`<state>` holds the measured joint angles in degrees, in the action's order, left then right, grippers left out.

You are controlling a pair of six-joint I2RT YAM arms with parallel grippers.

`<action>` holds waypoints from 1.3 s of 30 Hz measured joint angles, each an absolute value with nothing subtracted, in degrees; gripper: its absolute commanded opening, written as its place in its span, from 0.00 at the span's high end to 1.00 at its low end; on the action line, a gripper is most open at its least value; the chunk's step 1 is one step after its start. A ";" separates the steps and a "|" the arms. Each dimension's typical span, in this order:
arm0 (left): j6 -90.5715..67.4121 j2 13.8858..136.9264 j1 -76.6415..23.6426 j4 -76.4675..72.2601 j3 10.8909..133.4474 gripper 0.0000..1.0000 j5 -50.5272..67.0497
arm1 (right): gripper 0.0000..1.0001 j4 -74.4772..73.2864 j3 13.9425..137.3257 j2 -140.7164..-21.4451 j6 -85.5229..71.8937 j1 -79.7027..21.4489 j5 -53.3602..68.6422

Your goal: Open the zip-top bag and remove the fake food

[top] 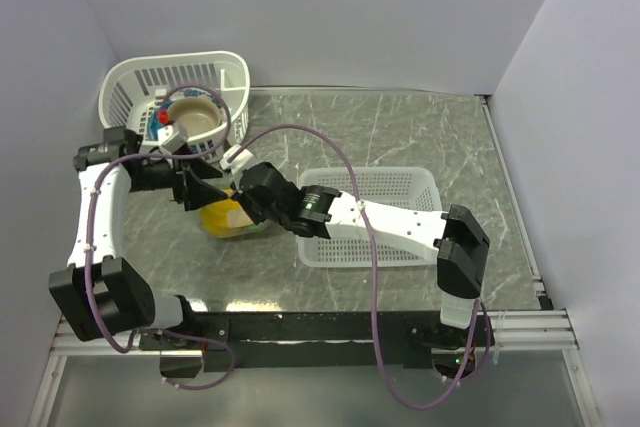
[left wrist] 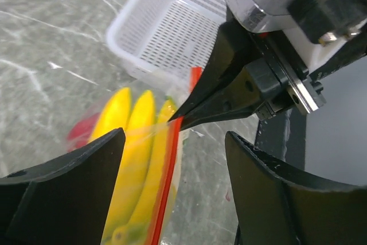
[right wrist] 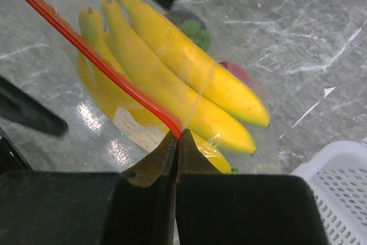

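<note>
Next, my left gripper clamps the zip strip's other end (left wrist: 159, 216) while my right gripper takes the zip strip's tip (left wrist: 195, 76), because that tip sticks out past my right gripper.
The clear zip-top bag (right wrist: 143, 124) lies on the marble table with its orange-red zip strip (right wrist: 86, 55) raised. Inside show a yellow banana bunch (right wrist: 172, 73), a green cluster (right wrist: 195, 30) and a bit of pink-red fruit (right wrist: 238, 73). My right gripper (right wrist: 179, 137) is shut on one end of the zip strip. My left gripper (left wrist: 175, 159) is open, its jaws on either side of the strip (left wrist: 166, 182) and the bananas (left wrist: 135, 136). From above, both grippers meet over the bag (top: 232, 215).
A white mesh basket (top: 375, 217) lies under my right arm, right of the bag. A second white basket (top: 130, 82) at the back left holds a tan bowl (top: 195, 115) and small items. Grey walls enclose the table.
</note>
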<state>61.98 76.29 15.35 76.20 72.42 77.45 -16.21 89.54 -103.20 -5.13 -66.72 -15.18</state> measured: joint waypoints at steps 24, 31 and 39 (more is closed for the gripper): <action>66.11 77.08 11.92 74.41 70.67 0.99 60.01 | 0.27 -19.73 95.09 -102.94 -5.10 -62.94 -14.13; 64.03 75.53 11.70 73.54 70.57 0.99 57.36 | 0.24 -16.16 98.83 -101.08 -5.78 -61.19 -15.81; 67.42 75.77 14.13 76.51 71.96 0.99 54.48 | 0.38 -6.02 72.58 -82.67 1.15 -56.55 -10.57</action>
<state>67.42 75.77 14.13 76.51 71.96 54.48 -6.02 72.58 -82.67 1.15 -56.55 -10.57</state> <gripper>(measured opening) 0.029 0.633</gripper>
